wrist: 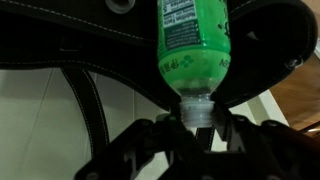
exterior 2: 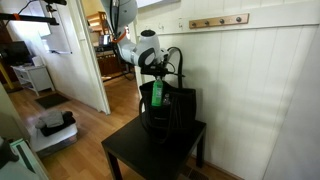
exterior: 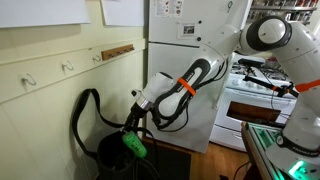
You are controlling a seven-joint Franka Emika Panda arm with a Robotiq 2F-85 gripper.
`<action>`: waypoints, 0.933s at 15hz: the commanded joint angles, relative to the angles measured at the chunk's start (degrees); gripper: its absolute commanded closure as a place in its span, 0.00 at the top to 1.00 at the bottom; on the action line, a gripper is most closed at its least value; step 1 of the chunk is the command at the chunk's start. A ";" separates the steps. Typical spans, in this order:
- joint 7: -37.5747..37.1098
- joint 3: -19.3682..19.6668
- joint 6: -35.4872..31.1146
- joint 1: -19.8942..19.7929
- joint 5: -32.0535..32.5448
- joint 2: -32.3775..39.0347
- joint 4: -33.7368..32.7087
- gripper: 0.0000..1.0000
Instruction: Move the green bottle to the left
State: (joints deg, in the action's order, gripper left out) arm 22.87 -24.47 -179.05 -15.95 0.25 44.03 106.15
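I need to lower the green bottle with my gripper into the outer pocket of the black bag (wrist: 130,80) next, because the bottle is already hanging over that pocket, beside the clear bottle.
The green bottle (wrist: 192,45) is bright green with a whitish cap. My gripper (wrist: 197,122) is shut on its cap and neck, and the body points away from the wrist camera. In both exterior views the bottle (exterior: 135,146) (exterior 2: 156,95) hangs from the gripper (exterior: 130,128) (exterior 2: 156,78) just in front of the black strapped bag (exterior 2: 172,112). In the wrist view the bag's black body (wrist: 90,35) fills the area behind the bottle.
The bag stands on a small black table (exterior 2: 130,150) against a pale panelled wall. Its looped strap (exterior: 82,112) rises up the wall. A white fridge (exterior: 190,60) and a stove (exterior: 255,95) stand behind the arm. A doorway (exterior 2: 60,60) opens beside the table.
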 commanded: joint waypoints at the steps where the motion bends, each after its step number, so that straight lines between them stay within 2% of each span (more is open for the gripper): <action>1: -2.69 -0.56 -2.14 -1.45 1.02 0.65 1.40 0.12; 3: -4.01 -0.51 -2.86 -1.57 0.89 0.72 1.08 0.12; 11: -14.67 2.47 -16.91 2.27 2.57 5.37 -1.00 0.12; 14: -16.97 5.87 -19.86 4.83 3.54 6.95 -1.42 0.12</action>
State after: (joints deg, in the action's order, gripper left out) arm 9.74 -21.72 -195.79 -13.81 1.89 48.53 106.32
